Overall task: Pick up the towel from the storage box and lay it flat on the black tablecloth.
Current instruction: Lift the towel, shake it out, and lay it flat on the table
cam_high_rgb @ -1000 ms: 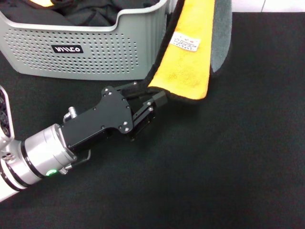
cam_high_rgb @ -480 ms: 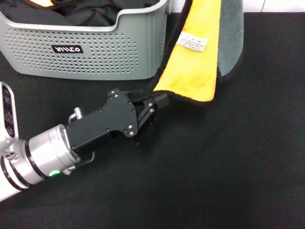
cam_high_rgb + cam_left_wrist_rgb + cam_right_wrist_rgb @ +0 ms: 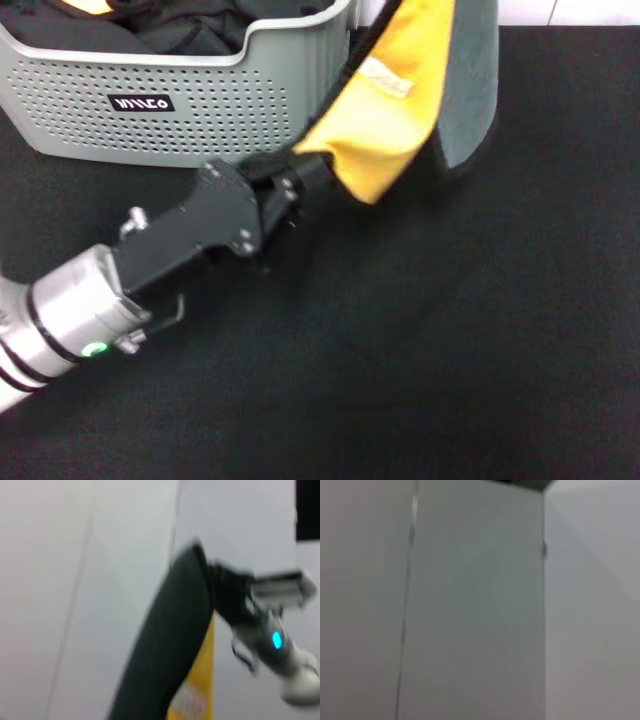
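The towel's lower corner is in my left gripper and the black tablecloth is clear. My right gripper keeps bringing the towel's top edge down until it lies on the black tablecloth.
The yellow-orange towel hangs from above the top edge of the head view, its grey reverse showing on the right. My left gripper is shut on the towel's lower corner, just in front of the storage box, and holds it above the black tablecloth. In the left wrist view the towel hangs as a dark fold with a yellow inside, and my right gripper is shut on its top edge. The right gripper is out of the head view.
The grey box stands at the back left with a black garment inside. The black cloth covers the whole table in front and to the right. The right wrist view shows only a pale wall.
My left gripper has moved up and to the left toward the box, pulling the towel's lower corner with it. The towel's lower edge has risen and folded.
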Motion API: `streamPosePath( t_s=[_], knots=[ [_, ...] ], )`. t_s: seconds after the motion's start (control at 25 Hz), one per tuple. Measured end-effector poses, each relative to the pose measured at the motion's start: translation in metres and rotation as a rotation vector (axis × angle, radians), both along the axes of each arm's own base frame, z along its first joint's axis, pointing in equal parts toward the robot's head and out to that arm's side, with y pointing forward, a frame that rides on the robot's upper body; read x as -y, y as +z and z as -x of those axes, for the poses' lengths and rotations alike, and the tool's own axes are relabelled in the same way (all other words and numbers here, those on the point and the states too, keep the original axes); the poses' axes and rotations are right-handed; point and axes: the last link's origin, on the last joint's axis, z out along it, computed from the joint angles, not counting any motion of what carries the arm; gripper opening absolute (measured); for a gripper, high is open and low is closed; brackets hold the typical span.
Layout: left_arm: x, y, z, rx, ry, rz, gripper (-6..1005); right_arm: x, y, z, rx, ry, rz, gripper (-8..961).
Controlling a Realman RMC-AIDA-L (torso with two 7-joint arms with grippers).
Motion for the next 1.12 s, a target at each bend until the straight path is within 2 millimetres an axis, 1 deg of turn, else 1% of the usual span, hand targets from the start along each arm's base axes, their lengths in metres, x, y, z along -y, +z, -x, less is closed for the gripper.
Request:
streamPosePath(
  t_s=[0.12,0.24,0.4,0.56,0.6,0.64,0.84,1.0,1.12],
  knots=[
    [0.002,0.017,0.003,0.087,0.02,-0.029,14,-0.002,-0.006,-0.004,0.054,-0.039,0.021,62],
    [0.012,0.038,0.006,0.146,-0.027,-0.04,7,0.008,-0.009,-0.01,0.095,-0.04,0.033,64],
    [0.028,0.061,0.01,0.186,-0.075,-0.048,1,0.041,-0.012,-0.011,0.183,-0.019,0.024,66],
    [0.041,0.078,0.012,0.205,-0.103,-0.045,1,0.072,-0.01,-0.016,0.234,-0.026,0.016,68],
    [0.042,0.081,0.011,0.206,-0.109,-0.035,1,0.072,-0.01,-0.016,0.234,-0.026,0.016,69],
    [0.044,0.083,0.01,0.207,-0.113,-0.026,1,0.088,-0.008,-0.023,0.251,-0.05,0.019,70],
    [0.056,0.089,0.008,0.218,-0.115,0.012,1,0.112,-0.006,-0.032,0.271,-0.059,0.054,72],
    [0.072,0.091,0.001,0.23,-0.155,0.066,1,0.142,-0.005,-0.041,0.302,-0.048,0.111,75],
    [0.085,0.094,0.002,0.229,-0.156,0.051,1,0.163,0.001,-0.048,0.284,-0.019,0.149,76]
  ],
)
